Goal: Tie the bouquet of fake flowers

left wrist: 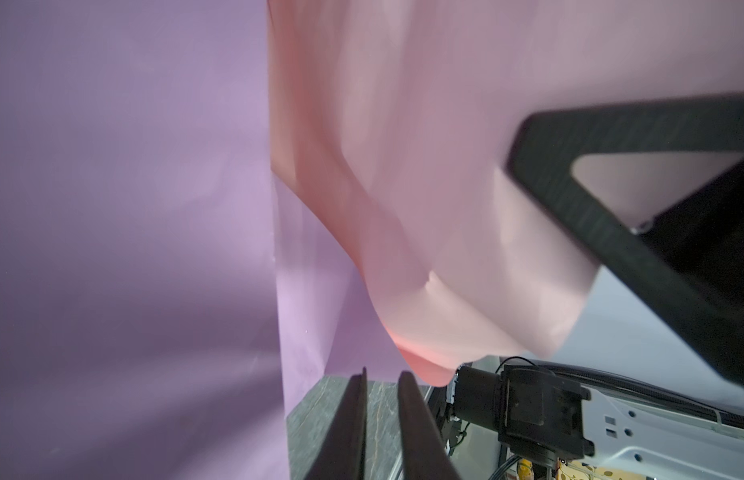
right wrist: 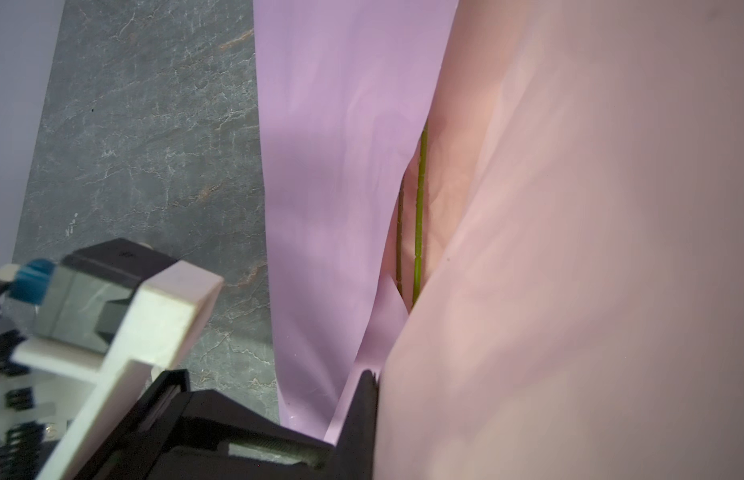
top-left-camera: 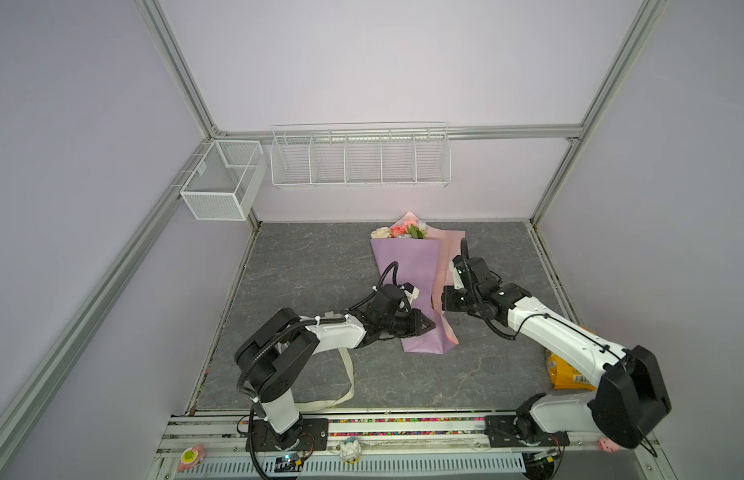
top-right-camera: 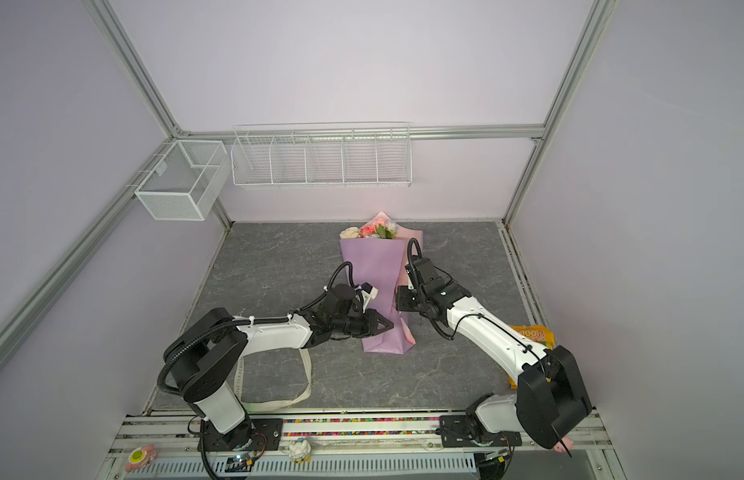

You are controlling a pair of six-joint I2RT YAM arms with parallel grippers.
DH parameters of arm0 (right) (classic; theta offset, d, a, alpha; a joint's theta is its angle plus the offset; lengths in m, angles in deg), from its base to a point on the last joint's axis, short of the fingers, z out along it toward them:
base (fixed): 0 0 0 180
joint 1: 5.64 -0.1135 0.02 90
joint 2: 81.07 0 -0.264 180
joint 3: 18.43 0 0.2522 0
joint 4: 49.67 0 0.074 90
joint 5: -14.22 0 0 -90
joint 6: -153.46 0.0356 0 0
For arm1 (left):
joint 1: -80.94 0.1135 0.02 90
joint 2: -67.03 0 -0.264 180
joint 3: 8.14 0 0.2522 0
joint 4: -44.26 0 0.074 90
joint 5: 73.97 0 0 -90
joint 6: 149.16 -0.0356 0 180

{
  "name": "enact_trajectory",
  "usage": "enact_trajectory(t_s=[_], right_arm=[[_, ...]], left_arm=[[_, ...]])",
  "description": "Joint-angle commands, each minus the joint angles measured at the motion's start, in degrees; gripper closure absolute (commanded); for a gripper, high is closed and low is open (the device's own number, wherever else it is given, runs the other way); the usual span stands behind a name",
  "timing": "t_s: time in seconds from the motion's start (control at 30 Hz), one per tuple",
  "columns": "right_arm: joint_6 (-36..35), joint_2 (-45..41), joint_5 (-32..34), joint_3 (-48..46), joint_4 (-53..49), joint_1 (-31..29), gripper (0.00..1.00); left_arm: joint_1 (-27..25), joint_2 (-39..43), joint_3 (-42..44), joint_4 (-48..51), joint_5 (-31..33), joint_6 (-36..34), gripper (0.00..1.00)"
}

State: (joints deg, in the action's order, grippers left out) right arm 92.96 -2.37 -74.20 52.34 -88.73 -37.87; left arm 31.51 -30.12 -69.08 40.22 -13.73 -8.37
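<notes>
My left gripper is blocking the pink flap's way across the lilac sheet (top-left-camera: 424, 302), so it should move back before taking the flap's edge (top-left-camera: 441, 308) from my right gripper.
The bouquet of fake flowers (top-left-camera: 403, 266) (top-right-camera: 372, 270) lies on the grey table, blooms toward the back wall, wrapped in lilac and pink paper. My left gripper (top-left-camera: 430, 326) (top-right-camera: 389, 324) (left wrist: 385, 374) hovers at the lower end of the lilac sheet. Its fingers (left wrist: 349, 415) stand a narrow gap apart with bare table between them. My right gripper (top-left-camera: 441, 307) (top-right-camera: 399, 301) (right wrist: 376, 378) is shut on the edge of the pink paper (right wrist: 570, 249) (left wrist: 445, 208) and lifts that flap. One finger is hidden behind the sheet. Green stems (right wrist: 418, 216) show under the flap.
A long cream ribbon (top-left-camera: 349, 374) (top-right-camera: 308, 374) loops on the table beside the left arm. An orange snack bag (top-left-camera: 565, 370) (top-right-camera: 532, 332) lies under the right arm. Two white wire baskets (top-left-camera: 360, 158) (top-left-camera: 220, 183) hang on the walls.
</notes>
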Motion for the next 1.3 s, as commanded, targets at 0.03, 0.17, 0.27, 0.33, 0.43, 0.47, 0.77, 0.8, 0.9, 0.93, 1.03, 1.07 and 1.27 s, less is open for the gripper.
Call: enact_trajectory(t_s=[0.03,0.17,0.27,0.33,0.43,0.47,0.77,0.8,0.9,0.93,1.03,1.07,1.27], right_arm=[[-0.69,1.44,0.95,2.28,-0.71,-1.69,0.91],[-0.23,2.73,1.04,3.39,-0.86,-2.68,0.91],[0.02,3.82,1.39,4.39,-0.98,-3.40,0.90],[0.12,4.99,1.91,5.73,-1.72,-4.08,0.90],[-0.02,7.54,3.87,8.37,-3.66,-5.87,0.90],[0.03,8.53,5.00,9.39,-4.83,-6.48,0.90],[-1.00,20.38,12.56,21.94,-14.59,-13.05,0.90],[-1.18,21.63,12.87,23.07,-15.33,-13.60,0.90],[-0.77,23.67,11.86,24.12,-15.55,-13.74,0.90],[-0.83,23.86,11.35,24.14,-14.96,-13.74,0.90],[-1.20,24.09,9.51,23.58,-13.26,-13.75,0.89],[-1.36,24.18,8.95,23.59,-12.99,-13.72,0.89],[-1.11,25.17,6.47,23.75,-12.08,-13.49,0.89]], left_arm=[[2.42,4.24,4.31,-0.88,5.22,1.20,0.84],[4.11,4.38,6.42,-0.15,7.12,2.17,0.85],[4.17,1.35,5.96,0.57,7.03,2.91,0.88],[4.17,-1.57,6.43,-3.51,5.10,4.75,0.89],[4.17,-4.77,7.21,-7.40,4.17,6.98,0.91],[4.17,-5.41,7.45,-8.12,4.18,7.42,0.91],[4.17,-7.35,8.75,-11.99,4.13,9.42,0.92],[4.17,-6.75,9.05,-11.99,4.48,9.31,0.92],[4.17,-4.14,10.60,-11.49,6.60,9.48,0.91],[4.17,-3.15,11.23,-11.37,7.58,9.86,0.90],[4.17,-0.74,13.10,-13.25,8.74,10.87,0.88],[4.17,0.04,13.52,-13.17,9.05,10.83,0.87],[4.17,6.25,17.78,-14.31,11.42,10.85,0.73]])
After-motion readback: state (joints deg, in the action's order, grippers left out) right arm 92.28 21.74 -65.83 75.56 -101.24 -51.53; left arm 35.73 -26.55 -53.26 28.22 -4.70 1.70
